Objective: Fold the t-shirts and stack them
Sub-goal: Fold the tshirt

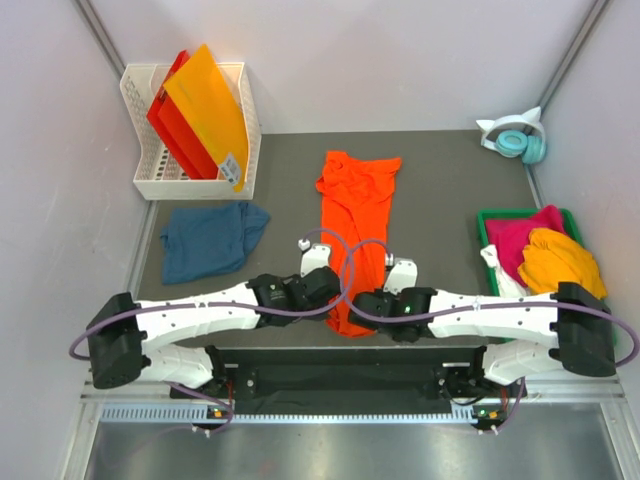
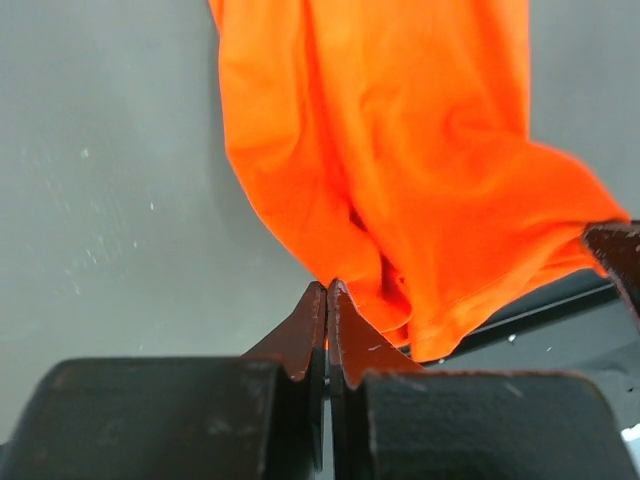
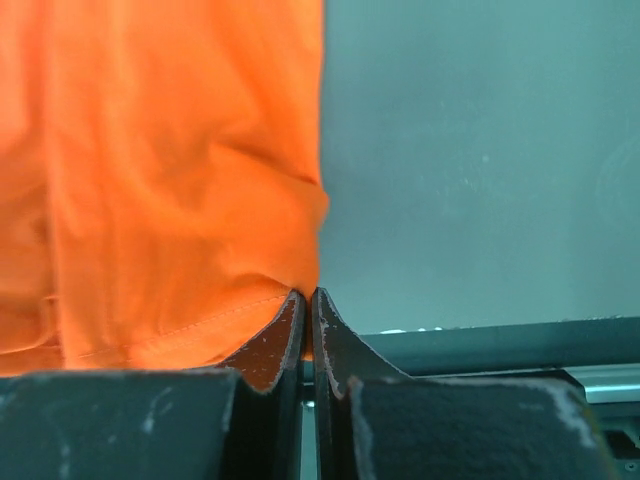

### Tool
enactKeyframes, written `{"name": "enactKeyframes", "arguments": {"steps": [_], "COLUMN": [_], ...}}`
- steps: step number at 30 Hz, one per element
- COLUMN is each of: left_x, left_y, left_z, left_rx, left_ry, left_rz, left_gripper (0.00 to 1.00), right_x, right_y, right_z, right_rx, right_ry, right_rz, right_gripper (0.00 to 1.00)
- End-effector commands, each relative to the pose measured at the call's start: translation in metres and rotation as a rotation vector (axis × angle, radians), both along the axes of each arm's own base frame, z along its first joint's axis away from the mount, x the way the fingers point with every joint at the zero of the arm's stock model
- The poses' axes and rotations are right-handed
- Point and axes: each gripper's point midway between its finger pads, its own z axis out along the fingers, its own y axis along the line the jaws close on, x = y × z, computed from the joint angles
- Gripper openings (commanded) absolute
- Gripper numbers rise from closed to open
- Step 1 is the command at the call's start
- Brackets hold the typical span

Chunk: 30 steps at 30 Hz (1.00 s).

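Observation:
Both (image 3: 294, 274) near corners of the orange t-shirt are in my grippers, so my right gripper should go on toward the t-shirt's far end (image 1: 362, 182) before it lets go of its corner on top.
The bright orange t-shirt (image 1: 355, 215) lies lengthwise in a narrow strip down the middle of the table, its near end just short of the front edge. My left gripper (image 1: 330, 283) is shut on its near left corner (image 2: 330, 150). My right gripper (image 1: 372, 300) is shut on its near right corner (image 3: 160, 200). A dark teal-blue t-shirt (image 1: 210, 240) lies crumpled at the left. Magenta (image 1: 522, 240), yellow-orange (image 1: 560, 262) and white (image 1: 497, 270) shirts lie in the green bin at the right.
A white basket (image 1: 150, 150) with stiff orange and red sheets (image 1: 205, 115) stands at the back left. Teal cat-ear headphones (image 1: 517, 138) sit at the back right. The green bin (image 1: 495, 215) is at the right edge.

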Motion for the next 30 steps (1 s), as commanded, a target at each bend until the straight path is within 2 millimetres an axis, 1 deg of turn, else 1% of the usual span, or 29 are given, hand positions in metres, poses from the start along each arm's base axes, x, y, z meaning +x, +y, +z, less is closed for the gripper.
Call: {"name": "enactKeyframes", "arguments": {"steps": [1, 5, 8, 9, 11, 12, 14, 15, 16, 17, 18, 19, 20, 21, 22, 23, 24, 25, 26, 27, 28, 29, 30], "left_x": [0.015, 0.024, 0.033, 0.038, 0.046, 0.054, 0.064, 0.074, 0.081, 0.087, 0.098, 0.107, 0.114, 0.126, 0.135, 0.143, 0.153, 0.163, 0.169, 0.181, 0.19, 0.199, 0.208], "left_y": [-0.002, -0.008, -0.011, -0.01, -0.012, -0.01, -0.013, -0.01, -0.012, -0.012, -0.01, -0.013, -0.012, -0.009, -0.013, -0.012, -0.008, -0.011, -0.01, -0.003, -0.006, 0.001, -0.001], "left_z": [0.017, 0.026, 0.032, 0.033, 0.037, 0.038, 0.041, 0.039, 0.045, 0.046, 0.043, 0.05, 0.051, 0.046, 0.054, 0.055, 0.049, 0.057, 0.057, 0.057, 0.055, 0.054, 0.052], "left_rx": [0.049, 0.05, 0.055, 0.056, 0.053, 0.05, 0.045, 0.052, 0.046, 0.043, 0.046, 0.039, 0.037, 0.048, 0.038, 0.042, 0.058, 0.044, 0.047, 0.048, 0.045, 0.049, 0.045], "left_ry": [-0.074, -0.114, -0.14, -0.143, -0.153, -0.156, -0.162, -0.157, -0.167, -0.171, -0.164, -0.178, -0.178, -0.17, -0.183, -0.184, -0.174, -0.189, -0.191, -0.19, -0.182, -0.177, -0.169], "left_rz": [-0.004, 0.0, 0.008, 0.019, 0.025, 0.043, 0.048, 0.067, 0.068, 0.071, 0.091, 0.087, 0.092, 0.112, 0.107, 0.113, 0.129, 0.124, 0.129, 0.153, 0.152, 0.177, 0.187], "left_gripper": [0.0, 0.0, 0.0, 0.0, 0.0, 0.0, 0.0, 0.0, 0.0, 0.0, 0.0, 0.0, 0.0, 0.0, 0.0, 0.0, 0.0, 0.0, 0.0, 0.0, 0.0, 0.0, 0.0], "right_x": [0.014, 0.026, 0.041, 0.05, 0.062, 0.072, 0.085, 0.095, 0.102, 0.109, 0.118, 0.128, 0.133, 0.143, 0.152, 0.16, 0.169, 0.179, 0.186, 0.195, 0.205, 0.212, 0.221], "right_y": [0.003, 0.0, -0.004, -0.008, -0.009, -0.015, -0.015, -0.02, -0.02, -0.017, -0.021, -0.018, -0.017, -0.02, -0.014, -0.013, -0.015, -0.01, -0.008, -0.009, -0.005, -0.002, -0.005], "right_z": [0.025, 0.034, 0.041, 0.044, 0.05, 0.053, 0.06, 0.059, 0.063, 0.066, 0.063, 0.069, 0.07, 0.066, 0.073, 0.074, 0.07, 0.078, 0.08, 0.074, 0.083, 0.083, 0.076], "right_rx": [-0.025, -0.03, -0.028, -0.025, -0.024, -0.024, -0.031, -0.044, -0.057, -0.049, -0.065, -0.066, -0.065, -0.083, -0.071, -0.075, -0.09, -0.085, -0.082, -0.097, -0.09, -0.083, -0.099], "right_ry": [-0.078, -0.104, -0.117, -0.121, -0.134, -0.142, -0.157, -0.155, -0.161, -0.171, -0.162, -0.177, -0.174, -0.163, -0.175, -0.178, -0.166, -0.182, -0.184, -0.171, -0.187, -0.186, -0.17], "right_rz": [0.018, 0.004, -0.015, -0.041, -0.035, -0.062, -0.051, -0.069, -0.054, -0.052, -0.066, -0.053, -0.047, -0.06, -0.041, -0.041, -0.052, -0.04, -0.037, -0.043, -0.035, -0.033, -0.041], "right_gripper": [0.0, 0.0, 0.0, 0.0, 0.0, 0.0, 0.0, 0.0, 0.0, 0.0, 0.0, 0.0, 0.0, 0.0, 0.0, 0.0, 0.0, 0.0, 0.0, 0.0, 0.0, 0.0, 0.0]}}
